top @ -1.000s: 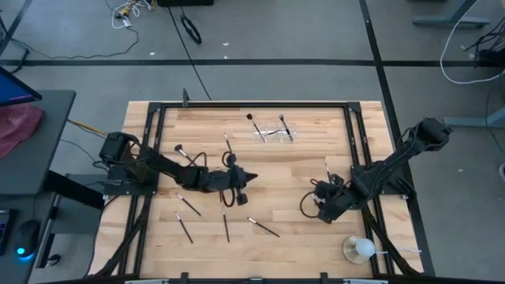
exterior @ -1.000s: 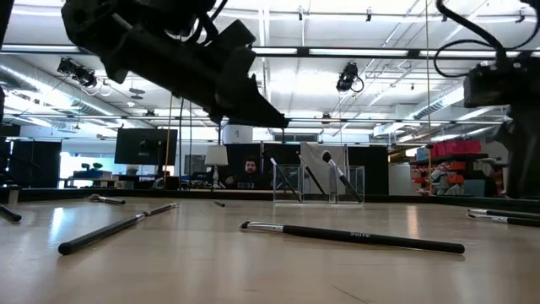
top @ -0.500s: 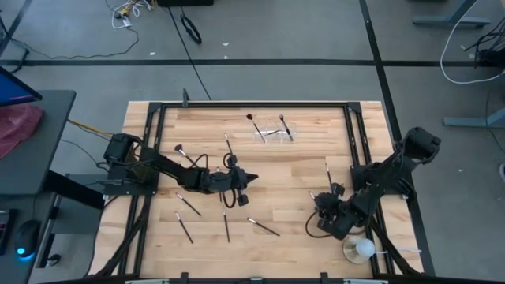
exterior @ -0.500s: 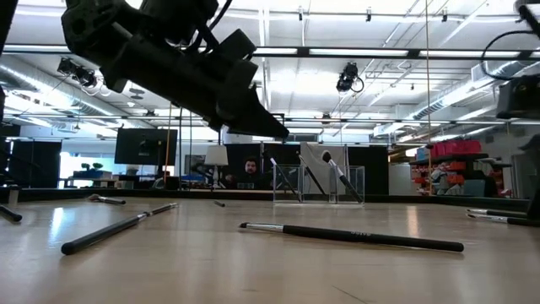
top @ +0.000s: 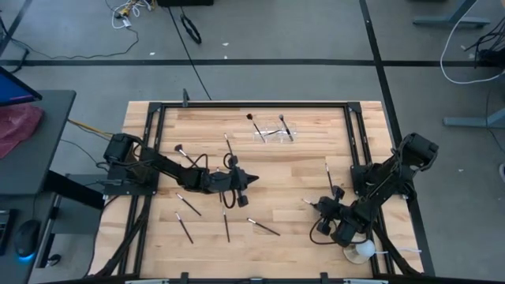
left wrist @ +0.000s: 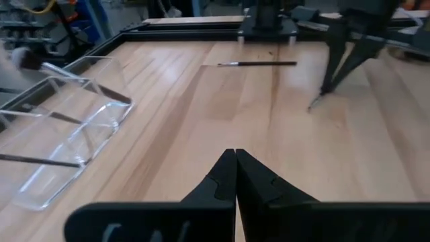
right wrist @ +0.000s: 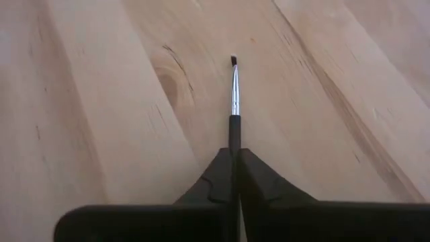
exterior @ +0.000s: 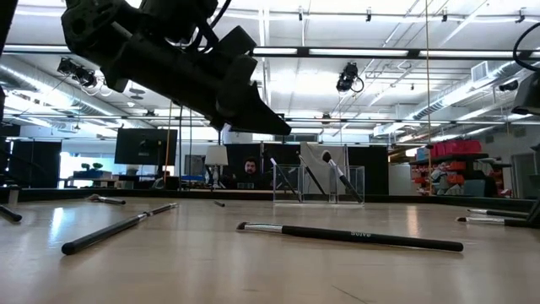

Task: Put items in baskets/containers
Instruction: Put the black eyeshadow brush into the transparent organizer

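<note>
The robot's right gripper is holding the small brush bristle end [right wrist: 234, 60] foremost, so the left gripper should grip it by the silver ferrule [right wrist: 235, 94] and lower its handle into the organizer.
Several thin dark makeup brushes lie flat on the wooden table, among them one [top: 263, 227], one [top: 188, 205] and one [top: 329, 170]. The clear organizer [top: 272, 132] stands near the far edge with brushes leaning inside it; it also shows in the low view [exterior: 319, 181]. My right gripper [top: 319, 206] is low over the right near part of the table, shut on a small brush [right wrist: 233, 87]. My left gripper [top: 254, 178] hovers shut over the table's middle [left wrist: 235, 156] and touches nothing. My right gripper pinches the small brush by its dark handle [right wrist: 234, 131], just behind the silver ferrule, between its two fingers. The brush runs along the fingers, bristle end [right wrist: 233, 60] pointing away. The fingers slant down toward the table. I cannot tell whether the tip [left wrist: 313, 105] touches the wood.
A white ball on a clear round base [top: 359, 250] stands near the right near corner, close behind my right arm. A black frame [top: 237, 105] runs round the table. Open wood lies between the two grippers. A person sits in the room beyond [exterior: 248, 171].
My right gripper has moved toward the table's near edge and a little to the right, ending close to the white ball. It has closed on the brush.
</note>
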Available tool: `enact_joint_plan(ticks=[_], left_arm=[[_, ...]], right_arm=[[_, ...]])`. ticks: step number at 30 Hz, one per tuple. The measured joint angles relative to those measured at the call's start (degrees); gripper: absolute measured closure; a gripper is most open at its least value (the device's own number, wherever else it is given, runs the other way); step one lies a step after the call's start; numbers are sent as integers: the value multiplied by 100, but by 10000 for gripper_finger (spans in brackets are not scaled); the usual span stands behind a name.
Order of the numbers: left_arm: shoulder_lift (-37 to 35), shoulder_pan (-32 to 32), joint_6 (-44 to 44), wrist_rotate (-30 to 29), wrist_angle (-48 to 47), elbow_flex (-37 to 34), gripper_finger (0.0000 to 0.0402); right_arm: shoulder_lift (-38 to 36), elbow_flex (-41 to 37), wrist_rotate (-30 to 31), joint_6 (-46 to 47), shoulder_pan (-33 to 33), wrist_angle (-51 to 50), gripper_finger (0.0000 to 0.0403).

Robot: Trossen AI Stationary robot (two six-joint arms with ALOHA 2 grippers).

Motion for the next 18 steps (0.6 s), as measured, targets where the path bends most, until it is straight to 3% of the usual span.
enact_joint_plan(ticks=[9, 13, 18], left_arm=[[0, 0, 324, 1040, 17, 0, 399], [0, 0, 580, 1500, 111, 0, 379], [0, 2, 649, 1792, 192, 0, 309]], right_arm=[[53, -84, 612, -118, -22, 497, 399], [78, -116, 1749, -302, -48, 1180, 401], [68, -94, 3077, -1158, -40, 2416, 401]])
